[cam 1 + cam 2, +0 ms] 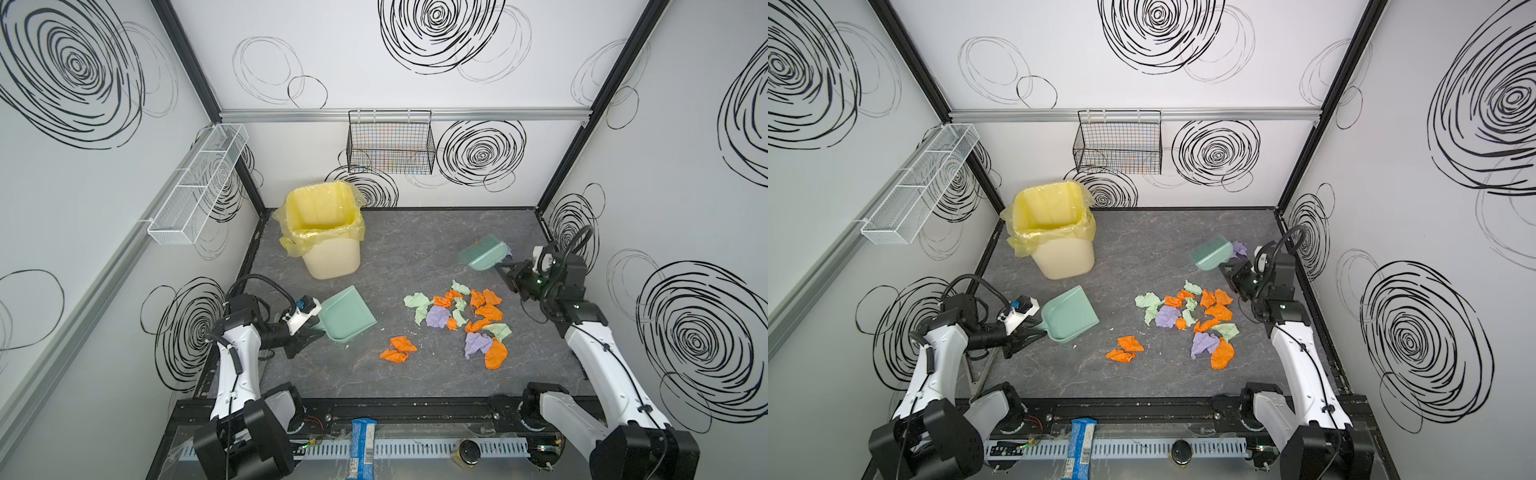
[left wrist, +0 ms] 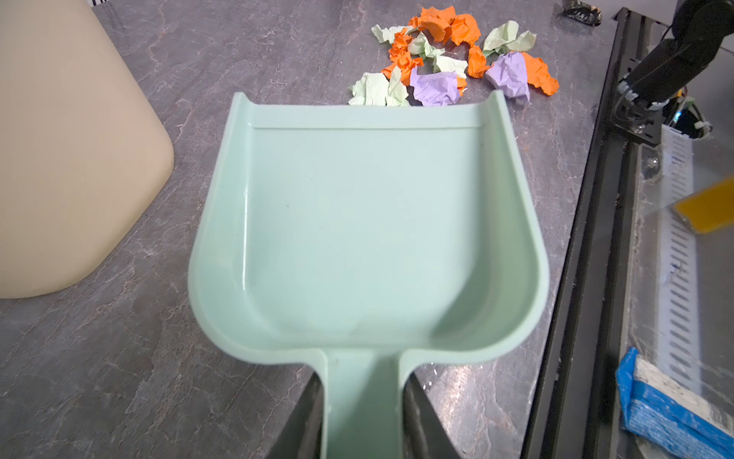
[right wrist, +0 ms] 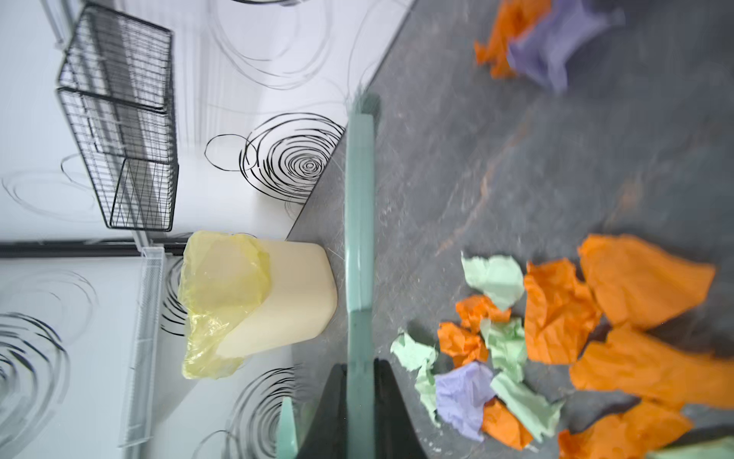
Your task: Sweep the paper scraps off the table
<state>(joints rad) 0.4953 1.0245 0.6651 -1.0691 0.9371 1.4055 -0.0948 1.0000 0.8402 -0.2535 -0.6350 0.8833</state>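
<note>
A lilac scrap (image 1: 1240, 250) is behind the brush, away from the heap. Next, my right gripper swings the brush past the scrap and sweeps the scrap into the heap (image 1: 1211, 298).
The paper scraps (image 1: 461, 316) (image 1: 1192, 316), orange, lilac and pale green, lie heaped right of centre on the table (image 1: 415, 249). Two orange scraps (image 1: 398, 349) sit apart toward the front, and a lilac one (image 1: 1239, 249) lies behind the brush. My left gripper (image 1: 316, 330) (image 2: 363, 393) is shut on the handle of the mint-green dustpan (image 1: 347, 316) (image 2: 365, 222), whose empty mouth faces the heap (image 2: 445, 55). My right gripper (image 1: 505, 270) (image 3: 360, 381) is shut on the handle of the mint-green brush (image 1: 484, 251) (image 3: 359, 222), which is blurred and sits beyond the heap (image 3: 556, 318).
A cream bin with a yellow liner (image 1: 328, 232) stands at the back left, close to the dustpan. A black wire basket (image 1: 390, 145) hangs on the back wall and a white mesh shelf (image 1: 199, 183) on the left wall. A black frame rail (image 1: 395, 409) borders the front.
</note>
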